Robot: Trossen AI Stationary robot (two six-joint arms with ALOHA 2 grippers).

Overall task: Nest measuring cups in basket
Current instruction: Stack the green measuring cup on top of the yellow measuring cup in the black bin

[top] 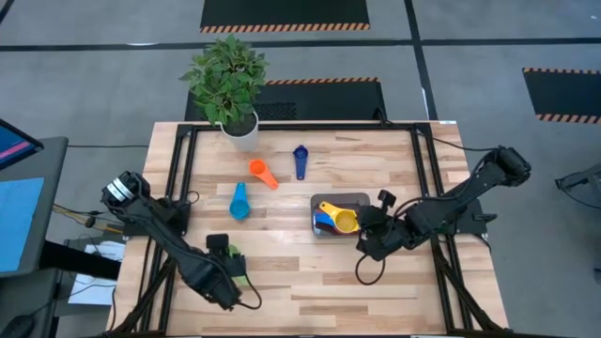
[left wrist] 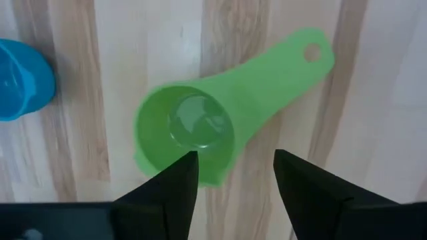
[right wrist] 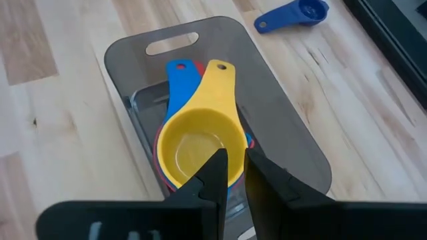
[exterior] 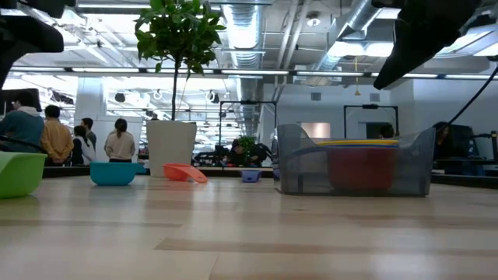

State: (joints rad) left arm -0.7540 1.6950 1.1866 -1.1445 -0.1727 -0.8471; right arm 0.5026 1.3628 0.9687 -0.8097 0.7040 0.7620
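The green cup's rim (left wrist: pixel 233 143) is between my open fingers beside the cup's handle, so my left gripper should go on lowering until they straddle the cup's side (left wrist: pixel 226 170) before it closes.
The green cup (left wrist: pixel 193 127) stands upright on the wood near the table's front left (top: pixel 235 255). My left gripper (left wrist: pixel 237 180) hangs open above it, fingers over its rim and handle root; the low view shows the cup (exterior: pixel 17 173) with nothing around it. The dark grey basket (right wrist: pixel 280 100) holds the yellow cup (right wrist: pixel 197 150) nested in a blue cup (right wrist: pixel 177 80) and a red one (exterior: pixel 358 167). My right gripper (right wrist: pixel 235 175), shut to a narrow slit, hovers above the yellow cup's rim, at the basket's right end (top: pixel 368 235).
The light blue cup (top: pixel 239 202), orange cup (top: pixel 264 174) and dark blue cup (top: pixel 300 161) lie on the table between the basket and the white plant pot (top: pixel 240 131) at the far edge. Bare wood spreads along the near side. People stand in the room beyond.
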